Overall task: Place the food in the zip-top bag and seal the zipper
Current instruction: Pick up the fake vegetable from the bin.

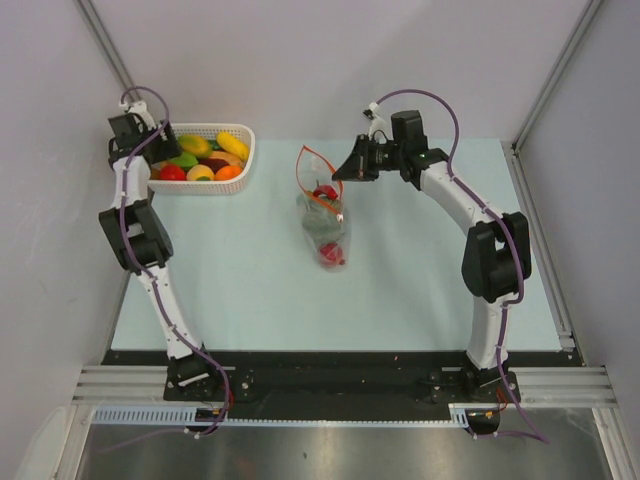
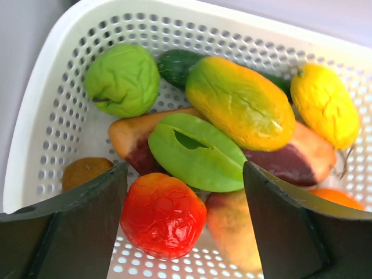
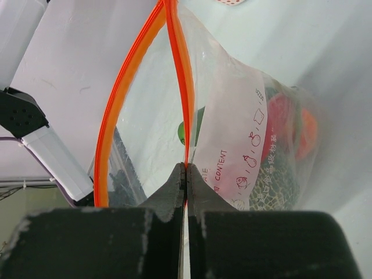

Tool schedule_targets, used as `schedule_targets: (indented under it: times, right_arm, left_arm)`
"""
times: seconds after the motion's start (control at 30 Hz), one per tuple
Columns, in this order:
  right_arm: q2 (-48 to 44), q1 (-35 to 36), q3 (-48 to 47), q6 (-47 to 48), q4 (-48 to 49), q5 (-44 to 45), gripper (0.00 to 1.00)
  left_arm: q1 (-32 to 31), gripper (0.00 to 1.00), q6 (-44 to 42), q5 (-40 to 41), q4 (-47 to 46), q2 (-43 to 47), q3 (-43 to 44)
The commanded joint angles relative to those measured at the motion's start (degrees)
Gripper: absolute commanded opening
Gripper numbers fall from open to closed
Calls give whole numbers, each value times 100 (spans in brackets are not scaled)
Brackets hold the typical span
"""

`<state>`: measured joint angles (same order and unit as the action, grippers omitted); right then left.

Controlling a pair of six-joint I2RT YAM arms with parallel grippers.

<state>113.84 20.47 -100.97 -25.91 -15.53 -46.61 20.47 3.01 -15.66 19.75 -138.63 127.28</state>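
Observation:
The green star fruit's long side point(image 2: 181, 172) lies at a slant across the opening of the robot's left gripper, so that gripper needs to turn and pinch the green star fruit's narrower width point(image 2: 200, 152) before it lifts the star fruit.
The zip-top bag point(image 1: 322, 228) lies on the table's middle with its mouth held open and raised; red and green food point(image 1: 331, 254) is inside. My right gripper point(image 1: 342, 172) is shut on one side of the orange-red zipper point(image 1: 305, 165). In the right wrist view the jaws point(image 3: 186, 174) pinch one strip of the zipper point(image 3: 181, 87) while the other strip bows away to the left. My left gripper point(image 1: 160, 142) is open over the white basket. In the left wrist view its fingers point(image 2: 185, 171) straddle a red toy fruit point(image 2: 163, 215) without touching it.
The white lattice basket point(image 1: 247, 150) at the back left holds several toy foods: a green star fruit point(image 2: 197, 151), a yellow-green mango point(image 2: 241, 102), a yellow fruit point(image 2: 325, 104), a green round one point(image 2: 122, 78). Grey walls stand close on the left and behind.

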Motion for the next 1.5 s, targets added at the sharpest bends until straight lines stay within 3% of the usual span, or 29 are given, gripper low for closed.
schedule_targets:
  times: [0.0,0.13,0.33,0.53,0.83,1.13,1.3,1.4,1.47]
  right_arm:
    - [85,-60,-283,-63,173,-111,0]
    - [129,-78,-309,-133,226,-155,0]
    - [200,-105,-336,-195,261,-217,0]
    - [226,-105,-353,-230,270,-234,0]
    - [217,-122,-345,-248,252,-200,0]
    - [244,-140,-345,-292,296,-156,0]
    - [270,-140,-362,-327,322,-155,0]
    - [270,-131,-362,-336,305,-147,0]
    - [261,-140,-353,-327,296,-147,0]
  left_arm:
    - [-17,86,-1318,-456,12,485,-211]
    - [-43,86,-2057,-184,-181,880,-651]
    - [-210,90,-3832,63,-147,1022,-1091]
    - [-245,90,-5562,-359,12,838,-1013]
    - [-377,89,-7021,-333,424,152,-239]
    - [-509,89,-7823,-376,837,11,-292]
    - [-579,89,-7789,-271,189,-6,-678]
    - [-588,83,-7745,-192,-118,-147,-643]
    - [-588,73,-7666,-192,-286,-191,-635]
